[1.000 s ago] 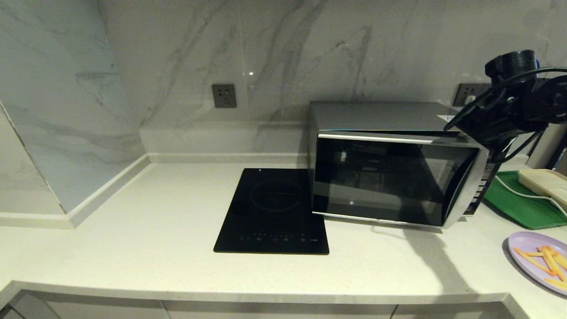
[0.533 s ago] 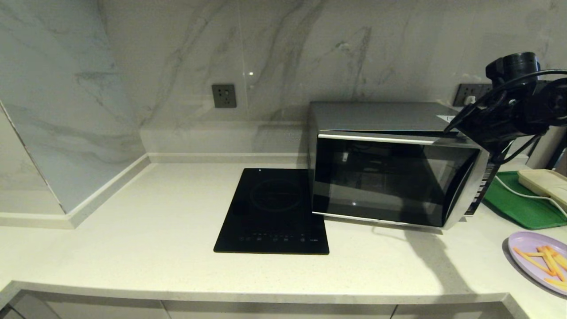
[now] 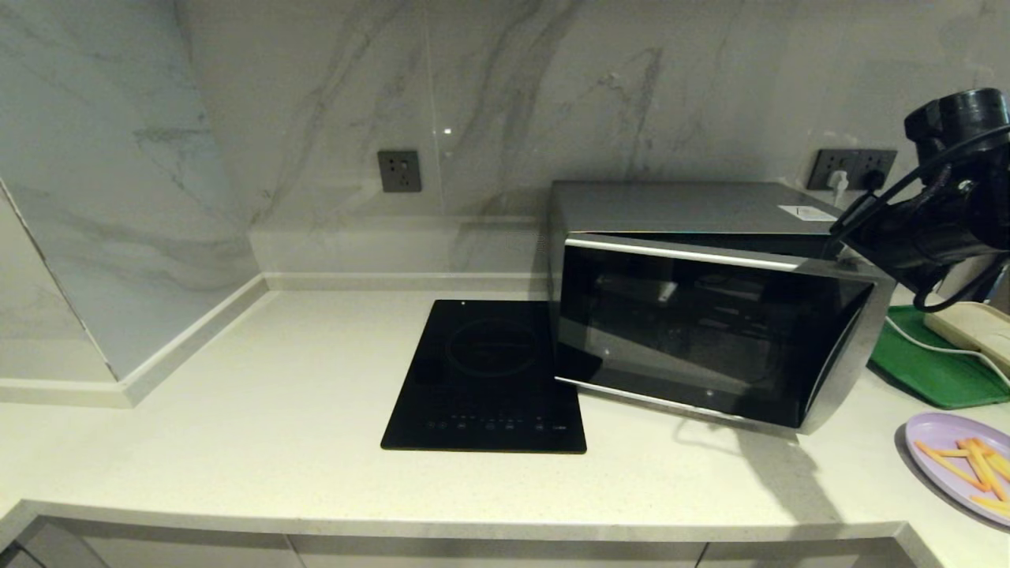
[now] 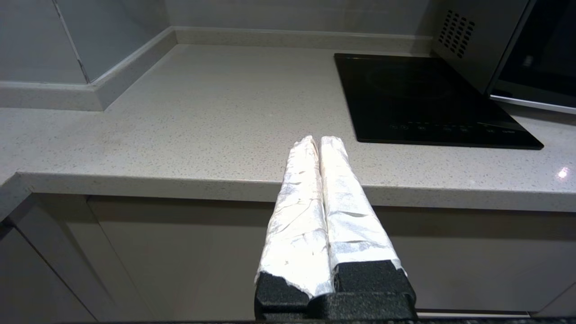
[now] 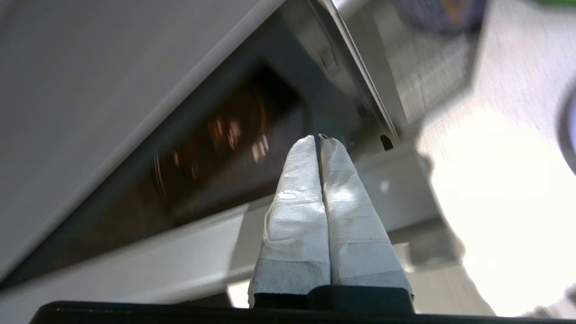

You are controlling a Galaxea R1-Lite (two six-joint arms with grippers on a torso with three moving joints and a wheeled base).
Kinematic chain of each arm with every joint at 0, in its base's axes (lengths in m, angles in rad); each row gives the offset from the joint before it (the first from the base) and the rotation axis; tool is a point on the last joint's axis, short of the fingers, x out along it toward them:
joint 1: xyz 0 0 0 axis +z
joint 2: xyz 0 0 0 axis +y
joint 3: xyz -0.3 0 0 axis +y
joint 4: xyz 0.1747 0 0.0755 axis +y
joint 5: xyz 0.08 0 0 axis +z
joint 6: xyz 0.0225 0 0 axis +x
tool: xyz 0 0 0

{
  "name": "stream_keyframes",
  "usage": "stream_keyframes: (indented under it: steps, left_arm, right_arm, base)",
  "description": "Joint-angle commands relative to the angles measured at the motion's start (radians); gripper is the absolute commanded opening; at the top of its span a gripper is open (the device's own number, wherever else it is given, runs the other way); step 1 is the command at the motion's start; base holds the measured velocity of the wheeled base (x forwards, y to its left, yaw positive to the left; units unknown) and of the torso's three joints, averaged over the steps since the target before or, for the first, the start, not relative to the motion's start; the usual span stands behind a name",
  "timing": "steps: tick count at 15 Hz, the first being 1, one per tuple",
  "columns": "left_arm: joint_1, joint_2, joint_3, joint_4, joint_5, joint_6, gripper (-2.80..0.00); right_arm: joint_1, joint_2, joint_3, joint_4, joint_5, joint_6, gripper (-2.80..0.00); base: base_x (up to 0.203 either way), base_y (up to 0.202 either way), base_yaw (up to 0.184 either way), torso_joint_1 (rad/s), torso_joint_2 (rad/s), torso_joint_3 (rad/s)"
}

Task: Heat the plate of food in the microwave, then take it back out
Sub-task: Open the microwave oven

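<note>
The robot's right gripper should first push from the door's inner side (image 5: 243,200) and swing the door wide open, because the microwave door's gap (image 3: 748,245) is too narrow for the plate.
The silver microwave (image 3: 678,207) stands at the back right of the counter. Its dark glass door (image 3: 710,331) is ajar, with the right edge swung out from the body. My right gripper (image 5: 318,137) is shut and empty, its taped fingertips at that free door edge near the top right corner; the right arm (image 3: 939,225) reaches in from the right. The lilac plate of food (image 3: 959,465) with orange sticks lies at the counter's right front, apart from the gripper. My left gripper (image 4: 318,138) is shut, empty and parked before the counter's front edge.
A flat black induction hob (image 3: 489,379) lies just left of the microwave. A green tray (image 3: 923,371) with a cream corded object (image 3: 974,327) sits to the right of the microwave. Wall sockets (image 3: 398,170) are on the marble backsplash.
The microwave door has swung further out at its right edge. My right arm has moved to the right and toward me with it.
</note>
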Motion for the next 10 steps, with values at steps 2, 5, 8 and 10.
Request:
stream_keyframes:
  steps: [2,5,8,10]
  left_arm:
    - [0.000,0.000,0.000,0.000,0.000,-0.001,-2.80]
    - [0.000,0.000,0.000,0.000,0.001,-0.001,-2.80]
    - [0.000,0.000,0.000,0.000,0.002,0.000,-2.80]
    - [0.000,0.000,0.000,0.000,0.000,0.000,-2.80]
  right_arm:
    - [0.006,-0.173,0.012,0.168,0.051,0.003,-2.80]
    - [0.015,-0.329,0.011,0.413,0.138,0.004,-2.80]
    - [-0.001,-0.398,0.024,0.557,0.232,0.001,-2.80]
    - [-0.029,-0.371,0.061,0.551,0.230,0.002,-2.80]
  base:
    - [0.000,0.000,0.000,0.000,0.00,0.000]
    - [0.000,0.000,0.000,0.000,0.00,0.000]
    - [0.000,0.000,0.000,0.000,0.00,0.000]
    - [0.000,0.000,0.000,0.000,0.00,0.000]
